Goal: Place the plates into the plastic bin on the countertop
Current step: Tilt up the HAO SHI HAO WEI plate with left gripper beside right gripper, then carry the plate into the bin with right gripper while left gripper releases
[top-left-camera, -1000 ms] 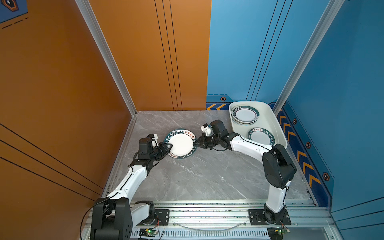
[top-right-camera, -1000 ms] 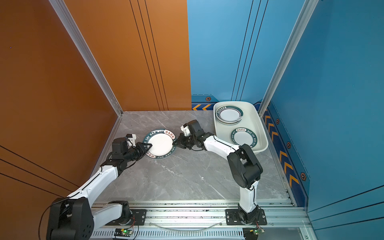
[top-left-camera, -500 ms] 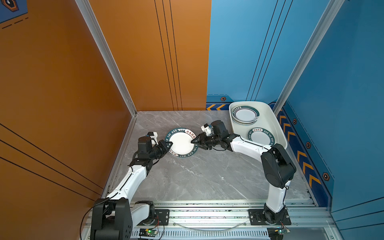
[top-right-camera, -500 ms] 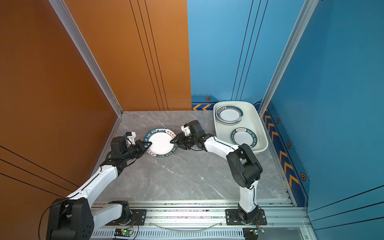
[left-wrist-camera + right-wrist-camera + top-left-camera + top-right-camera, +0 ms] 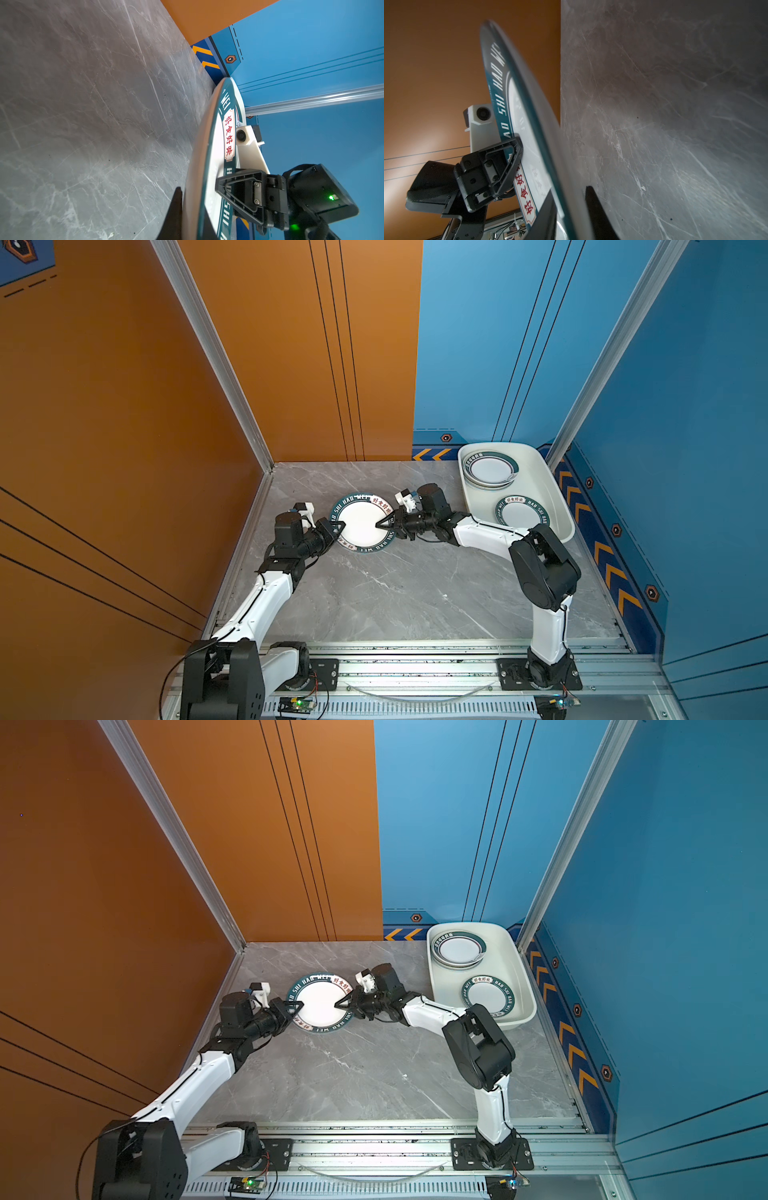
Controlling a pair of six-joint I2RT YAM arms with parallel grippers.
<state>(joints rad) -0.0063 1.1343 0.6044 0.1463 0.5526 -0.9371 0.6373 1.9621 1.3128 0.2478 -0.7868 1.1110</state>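
Note:
Next, I open my left gripper and carry the plate onto the stack (image 5: pixel 490 469) with my right gripper, because both my grippers are holding the plate's rim (image 5: pixel 336 510) far from the bin.
A white plate (image 5: pixel 360 526) (image 5: pixel 320 1005) with a dark green lettered rim and red characters hangs just above the grey marble countertop (image 5: pixel 395 593), held from the left side. My left gripper (image 5: pixel 340 526) (image 5: pixel 300 1006) (image 5: pixel 192 218) is shut on its left rim. My right gripper (image 5: pixel 379 526) (image 5: pixel 337 1006) (image 5: pixel 571 212) is closing on the right rim, one finger above and one below. The white plastic bin (image 5: pixel 540 477) (image 5: pixel 513 959) stands at the back right. It holds a small stack of plates (image 5: pixel 490 469) (image 5: pixel 459 949) and a single plate (image 5: pixel 521 513) (image 5: pixel 488 995).
An orange wall runs along the left and a blue wall with chevron trim (image 5: pixel 606 564) along the right, close behind the bin. The arm rail (image 5: pixel 415 672) borders the front edge. Bare marble lies between the held plate and the rail.
My right gripper opened, slid over the plate's right rim and is closing on it. The left gripper tightened on the left rim. The plate has barely shifted.

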